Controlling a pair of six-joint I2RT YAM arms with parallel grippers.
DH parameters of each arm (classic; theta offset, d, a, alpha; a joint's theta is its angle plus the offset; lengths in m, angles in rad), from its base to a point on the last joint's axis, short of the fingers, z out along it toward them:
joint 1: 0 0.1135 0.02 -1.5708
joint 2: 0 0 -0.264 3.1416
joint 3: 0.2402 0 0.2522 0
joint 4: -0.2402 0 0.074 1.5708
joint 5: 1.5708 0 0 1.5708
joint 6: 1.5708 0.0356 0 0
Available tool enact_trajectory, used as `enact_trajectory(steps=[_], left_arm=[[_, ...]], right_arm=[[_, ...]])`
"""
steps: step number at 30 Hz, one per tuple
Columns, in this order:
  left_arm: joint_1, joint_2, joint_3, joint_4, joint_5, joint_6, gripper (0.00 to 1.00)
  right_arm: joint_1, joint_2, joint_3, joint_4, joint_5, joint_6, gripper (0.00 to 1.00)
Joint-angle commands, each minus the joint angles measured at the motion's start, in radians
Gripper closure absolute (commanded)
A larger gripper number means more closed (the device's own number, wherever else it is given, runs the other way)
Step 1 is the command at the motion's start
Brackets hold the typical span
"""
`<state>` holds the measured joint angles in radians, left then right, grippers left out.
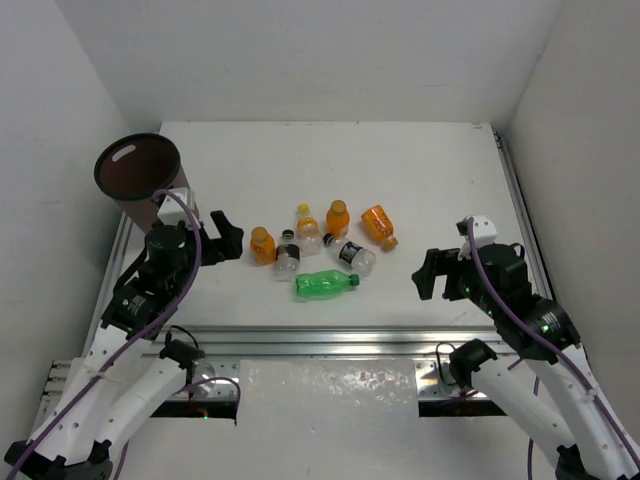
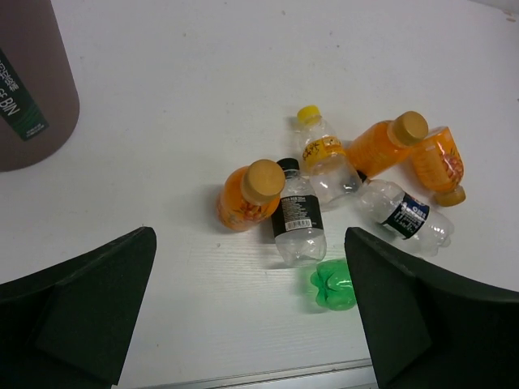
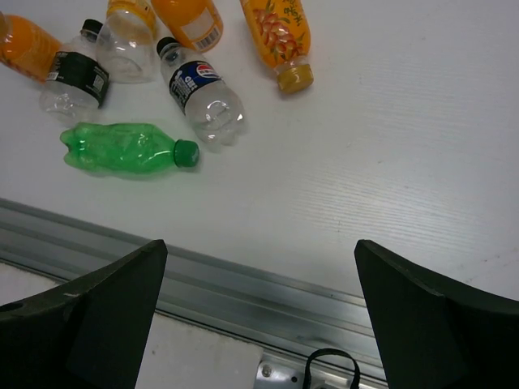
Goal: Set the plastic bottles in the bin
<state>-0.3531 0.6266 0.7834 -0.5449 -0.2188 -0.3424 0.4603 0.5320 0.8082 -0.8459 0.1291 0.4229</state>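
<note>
My right gripper should keep going to the orange bottle (image 1: 377,222), toward its cap end (image 1: 389,242), until the fingers are on either side of that end, because the bottle lies on its side, clear of its neighbours.
Seven plastic bottles lie in a cluster mid-table. In the top view: an orange bottle (image 1: 262,245), a clear black-capped one (image 1: 287,252), a yellow-capped one (image 1: 307,229), an orange one (image 1: 337,218), an orange one on its side (image 1: 378,225), a clear blue-labelled one (image 1: 352,254), and a green one (image 1: 326,284). The brown bin (image 1: 137,168) stands at the far left. My left gripper (image 1: 222,238) is open and empty, left of the cluster, with the green bottle's base (image 2: 332,285) near its right finger. My right gripper (image 1: 432,272) is open and empty, right of the cluster.
A metal rail (image 1: 330,335) runs along the table's near edge; in the right wrist view it (image 3: 243,292) lies between my open fingers. White walls enclose the table on three sides. The bin's wall with its green label (image 2: 32,81) shows at upper left in the left wrist view.
</note>
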Motion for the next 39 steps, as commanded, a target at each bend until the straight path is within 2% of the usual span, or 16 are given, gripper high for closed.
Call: enact_trajectory(steps=[1,6,9,13,18,20,21,27,36,37,39], left_arm=[[-0.001,-0.024,0.017,0.016,-0.033,-0.009,0.0],[-0.001,-0.041,0.004,0.039,0.005,0.0,0.0],[-0.001,-0.008,0.007,0.039,0.027,0.006,0.0],[-0.001,0.021,0.005,0.045,0.059,0.013,0.0],[-0.001,0.015,-0.004,0.056,0.075,0.014,0.0],[-0.001,0.018,-0.004,0.056,0.081,0.014,0.0],[-0.003,0.022,-0.004,0.056,0.082,0.016,0.0],[-0.003,0.028,-0.004,0.059,0.096,0.019,0.0],[-0.003,0.045,-0.001,0.057,0.099,0.023,0.0],[-0.003,0.047,0.004,0.056,0.098,0.023,0.0],[-0.003,0.048,0.007,0.051,0.085,0.023,0.0]], right_arm=[[-0.003,0.011,-0.004,0.067,-0.006,0.01,0.01],[-0.003,0.031,-0.096,0.25,-0.126,0.003,0.01],[-0.005,0.136,-0.093,0.316,-0.126,0.011,0.01],[-0.003,0.423,0.005,0.318,0.045,-0.025,0.01],[-0.014,0.716,0.124,0.425,0.113,-0.153,0.09],[-0.043,0.854,0.176,0.464,0.077,-0.183,0.12],[-0.072,0.893,0.193,0.479,0.045,-0.194,0.17],[-0.129,1.144,0.273,0.565,-0.086,-0.28,0.18],[-0.166,1.303,0.315,0.676,-0.193,-0.381,0.21],[-0.173,1.321,0.321,0.682,-0.207,-0.369,0.23],[-0.195,1.332,0.325,0.677,-0.247,-0.357,0.37]])
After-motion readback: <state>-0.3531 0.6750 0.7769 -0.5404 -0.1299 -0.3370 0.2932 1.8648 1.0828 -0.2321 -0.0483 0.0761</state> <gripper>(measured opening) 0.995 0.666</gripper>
